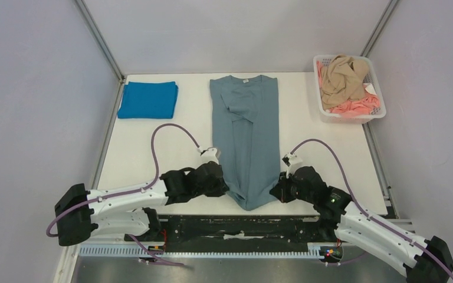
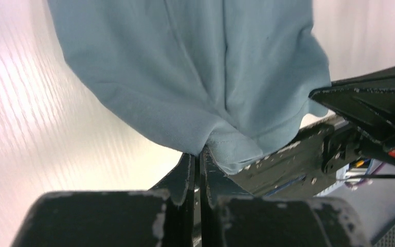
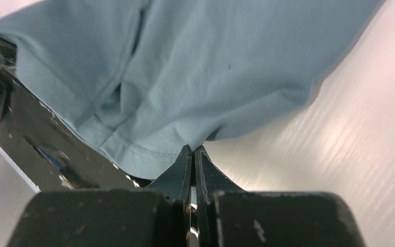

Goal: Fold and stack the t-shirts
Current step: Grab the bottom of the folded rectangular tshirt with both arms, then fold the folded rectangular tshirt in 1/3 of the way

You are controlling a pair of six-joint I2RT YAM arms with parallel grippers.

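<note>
The robot's grippers hold both hem corners (image 1: 269, 194) of the grey-blue t-shirt, so the right gripper keeps going toward the neck label (image 1: 246, 81) and lets go short of it.
A dusty grey-blue t-shirt (image 1: 246, 135) lies in the table's middle, folded lengthwise into a long strip, white neck label at the far end. My left gripper (image 1: 226, 187) is shut on its near left hem corner; the wrist view shows the cloth (image 2: 195, 72) pinched at the fingertips (image 2: 199, 150). My right gripper (image 1: 274, 190) is shut on the near right hem corner, also seen in its wrist view (image 3: 193, 148) with the cloth (image 3: 200, 67). A bright blue t-shirt (image 1: 148, 99) lies folded at the far left.
A white basket (image 1: 371, 115) at the far right holds crumpled tan (image 1: 340, 78) and pink (image 1: 357, 106) t-shirts. The black rail (image 1: 242, 227) of the arm mount runs along the near edge. Grey walls close in the table on three sides.
</note>
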